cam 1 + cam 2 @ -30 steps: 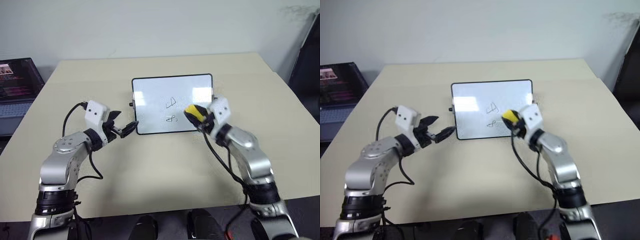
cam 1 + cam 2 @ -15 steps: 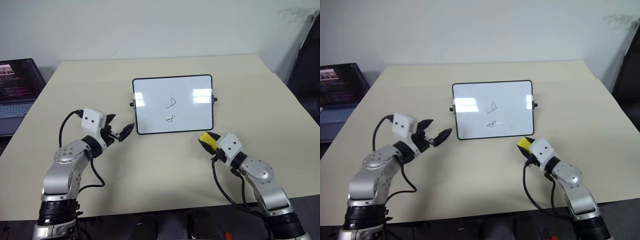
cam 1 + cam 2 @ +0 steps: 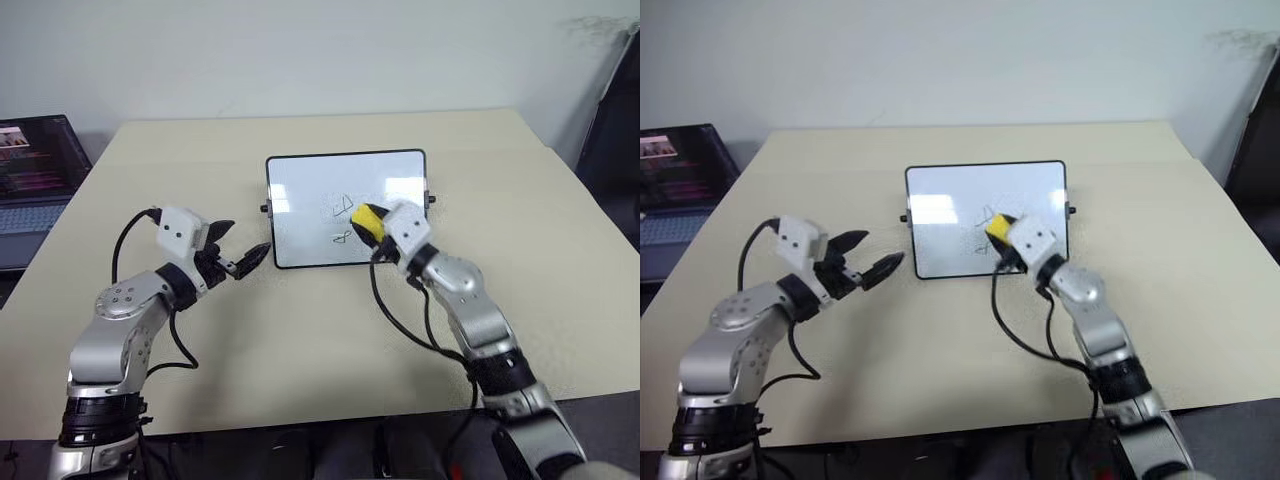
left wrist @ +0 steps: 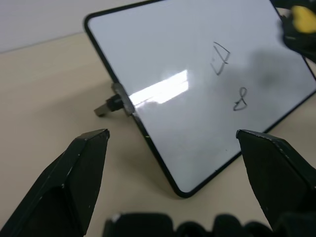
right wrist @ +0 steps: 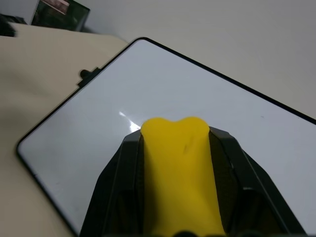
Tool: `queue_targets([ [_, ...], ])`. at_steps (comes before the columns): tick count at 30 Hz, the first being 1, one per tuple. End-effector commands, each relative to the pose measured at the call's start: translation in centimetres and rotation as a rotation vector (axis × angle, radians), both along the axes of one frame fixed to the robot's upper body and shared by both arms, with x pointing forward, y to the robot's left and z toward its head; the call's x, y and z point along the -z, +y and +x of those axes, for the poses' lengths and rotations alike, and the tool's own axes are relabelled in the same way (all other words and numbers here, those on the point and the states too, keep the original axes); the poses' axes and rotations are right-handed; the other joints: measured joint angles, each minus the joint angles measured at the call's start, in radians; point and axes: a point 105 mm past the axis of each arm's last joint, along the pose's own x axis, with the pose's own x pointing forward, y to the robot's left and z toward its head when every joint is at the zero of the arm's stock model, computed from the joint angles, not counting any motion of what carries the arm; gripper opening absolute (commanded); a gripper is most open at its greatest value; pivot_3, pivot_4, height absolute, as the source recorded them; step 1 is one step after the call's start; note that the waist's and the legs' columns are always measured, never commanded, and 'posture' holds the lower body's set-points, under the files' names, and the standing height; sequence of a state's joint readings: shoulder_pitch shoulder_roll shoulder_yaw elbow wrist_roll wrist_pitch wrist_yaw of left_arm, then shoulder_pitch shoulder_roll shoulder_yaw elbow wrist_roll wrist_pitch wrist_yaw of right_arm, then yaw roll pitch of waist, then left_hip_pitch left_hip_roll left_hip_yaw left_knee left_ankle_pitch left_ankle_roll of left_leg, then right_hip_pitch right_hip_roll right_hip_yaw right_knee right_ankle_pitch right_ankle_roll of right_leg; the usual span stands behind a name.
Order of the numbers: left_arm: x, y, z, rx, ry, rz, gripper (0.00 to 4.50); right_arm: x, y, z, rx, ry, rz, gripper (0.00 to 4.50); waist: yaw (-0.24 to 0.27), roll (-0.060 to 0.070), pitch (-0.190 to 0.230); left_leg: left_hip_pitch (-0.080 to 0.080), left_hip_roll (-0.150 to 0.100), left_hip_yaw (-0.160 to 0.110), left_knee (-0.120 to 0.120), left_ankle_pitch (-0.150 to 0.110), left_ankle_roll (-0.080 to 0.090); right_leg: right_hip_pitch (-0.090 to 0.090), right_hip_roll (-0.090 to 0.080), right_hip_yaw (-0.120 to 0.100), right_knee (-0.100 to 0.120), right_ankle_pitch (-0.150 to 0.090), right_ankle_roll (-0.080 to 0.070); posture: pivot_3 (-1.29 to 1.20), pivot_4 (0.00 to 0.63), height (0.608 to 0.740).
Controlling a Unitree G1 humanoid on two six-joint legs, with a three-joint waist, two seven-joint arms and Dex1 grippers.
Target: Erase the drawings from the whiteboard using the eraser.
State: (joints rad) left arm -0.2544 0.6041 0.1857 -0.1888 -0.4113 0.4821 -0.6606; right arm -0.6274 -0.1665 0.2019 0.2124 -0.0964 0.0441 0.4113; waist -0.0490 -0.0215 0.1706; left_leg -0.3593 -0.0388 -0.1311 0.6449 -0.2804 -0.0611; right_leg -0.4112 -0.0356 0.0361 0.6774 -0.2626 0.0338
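Note:
The eraser [image 3: 368, 219] is up off the whiteboard next to the drawings. Next, my right gripper lowers the eraser onto the triangle [image 3: 343, 205] and wipes the triangle before the loop.
The whiteboard [image 3: 300, 215] stands tilted at the table's middle, black-framed, with a knob on each short side. Two drawings show on it: a small triangle [image 4: 220, 58] and a loop [image 4: 240, 100] below it. My right gripper [image 3: 368, 224] is shut on the yellow eraser [image 3: 365, 221] and holds it over the board, just right of the drawings. The black fingers [image 5: 123, 177] clamp the eraser [image 5: 180, 173] on both sides. Whether the eraser touches the board I cannot tell. My left gripper [image 3: 245, 245] is open beside the board's left edge, near its lower corner, holding nothing.
A laptop [image 3: 35, 170] with a lit screen sits off the table's left side. A dark object [image 3: 615, 130] stands at the far right. The beige table [image 3: 300, 330] lies bare in front of the board.
My right gripper moved from the board to over the table in front of its right corner, then came back over the board beside the drawings, still gripping the eraser. The left gripper stayed put.

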Motion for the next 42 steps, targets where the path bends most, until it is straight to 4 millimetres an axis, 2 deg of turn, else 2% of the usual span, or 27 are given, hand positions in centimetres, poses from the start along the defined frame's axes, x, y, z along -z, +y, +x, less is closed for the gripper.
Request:
queue_targets([
  [1, -2.0, -0.3, 0.2, 0.029, -0.066, 0.036, 4.5, -1.7, 1.4, 1.9, 0.019, -0.089, 0.019, 1.43, -0.001, -0.001, 0.001, 0.0, 0.0, 0.0, 0.0, 0.0, 0.0, 0.0, 0.0, 0.0, 0.0, 0.0, 0.0, 0.0, 0.15, 0.74],
  [4, -2.2, -0.1, 0.5, 0.025, -0.071, 0.042, 4.5, -2.2, 1.5, 3.8, 0.073, -0.106, 0.057, 1.43, -0.003, -0.002, 0.001, -0.002, 0.0, 0.0, 0.0, 0.0, 0.0, -0.002, 0.0, 0.0, 0.0, 0.0, 0.0, 0.0, 0.15, 0.74],
  [9, -2.2, 0.3, 0.2, 0.015, -0.075, 0.055, 4.5, -1.8, 1.3, 5.5, 0.141, -0.095, 0.094, 1.43, -0.007, -0.002, 0.002, -0.004, 0.0, 0.0, -0.001, 0.0, 0.0, -0.005, 0.0, 0.001, 0.0, 0.0, 0.0, 0.0, 0.15, 0.74],
  [13, -1.9, 0.9, -0.1, -0.012, -0.07, 0.056, 4.5, -0.1, 1.9, 6.1, 0.152, -0.015, 0.086, 1.43, -0.011, -0.002, 0.001, -0.004, 0.0, 0.002, -0.001, 0.0, 0.0, -0.007, -0.001, 0.002, 0.001, 0.0, 0.0, 0.0, 0.15, 0.74],
  [18, -1.5, 1.5, -0.5, -0.037, -0.065, 0.062, 4.5, 3.0, 4.2, 5.2, 0.084, 0.085, 0.027, 1.43, -0.023, -0.002, 0.001, -0.001, 0.0, 0.002, -0.001, 0.0, 0.0, -0.006, 0.0, 0.002, 0.003, 0.001, -0.002, 0.0, 0.15, 0.74],
  [22, -1.7, 2.2, -0.5, -0.062, -0.068, 0.065, 4.5, 5.6, 6.6, 3.7, 0.013, 0.138, -0.038, 1.43, -0.034, -0.002, 0.001, 0.008, 0.0, 0.002, -0.001, 0.0, 0.0, 0.002, 0.003, 0.002, 0.003, 0.001, -0.002, 0.0, 0.15, 0.74],
  [27, -2.0, 2.3, -0.2, -0.065, -0.077, 0.065, 4.5, 8.5, 7.6, 2.2, -0.038, 0.186, -0.129, 1.43, -0.036, -0.002, 0.001, 0.014, 0.002, 0.003, -0.001, 0.0, 0.001, 0.007, 0.011, 0.004, 0.003, 0.002, -0.003, 0.0, 0.15, 0.74],
  [31, -1.9, 2.3, -0.1, -0.065, -0.074, 0.064, 4.5, 7.5, 7.0, 2.8, -0.008, 0.146, -0.109, 1.43, -0.035, -0.002, 0.001, 0.014, 0.003, 0.003, 0.0, 0.0, 0.0, 0.007, 0.012, 0.004, 0.003, 0.004, -0.005, 0.0, 0.15, 0.74],
  [34, -1.6, 2.2, 0.0, -0.061, -0.067, 0.06, 4.5, 3.9, 4.4, 5.0, 0.109, 0.072, -0.02, 1.43, -0.03, -0.002, 0.001, 0.014, 0.006, 0.002, 0.0, 0.0, 0.0, 0.007, 0.014, 0.004, 0.003, 0.004, -0.006, 0.0, 0.15, 0.74],
  [36, -1.5, 2.1, 0.0, -0.054, -0.063, 0.056, 4.5, 2.6, 2.7, 6.0, 0.18, 0.056, 0.017, 1.43, -0.023, -0.002, 0.002, 0.013, 0.011, 0.003, 0.001, 0.001, -0.001, 0.007, 0.014, 0.004, 0.003, 0.005, -0.007, 0.0, 0.15, 0.74],
  [40, -1.3, 1.9, 0.1, -0.049, -0.062, 0.051, 4.5, 2.2, 0.7, 6.9, 0.262, 0.057, 0.013, 1.43, -0.016, -0.002, 0.001, 0.012, 0.011, 0.005, 0.0, 0.001, -0.001, 0.007, 0.014, 0.003, 0.002, 0.005, -0.007, 0.0, 0.15, 0.74],
  [42, -1.3, 1.6, 0.1, -0.041, -0.061, 0.047, 4.5, 2.4, -1.1, 7.5, 0.318, 0.068, -0.007, 1.43, -0.017, -0.002, 0.001, 0.013, 0.013, 0.008, -0.001, 0.001, -0.001, 0.007, 0.015, 0.004, 0.002, 0.005, -0.007, 0.0, 0.15, 0.74],
])
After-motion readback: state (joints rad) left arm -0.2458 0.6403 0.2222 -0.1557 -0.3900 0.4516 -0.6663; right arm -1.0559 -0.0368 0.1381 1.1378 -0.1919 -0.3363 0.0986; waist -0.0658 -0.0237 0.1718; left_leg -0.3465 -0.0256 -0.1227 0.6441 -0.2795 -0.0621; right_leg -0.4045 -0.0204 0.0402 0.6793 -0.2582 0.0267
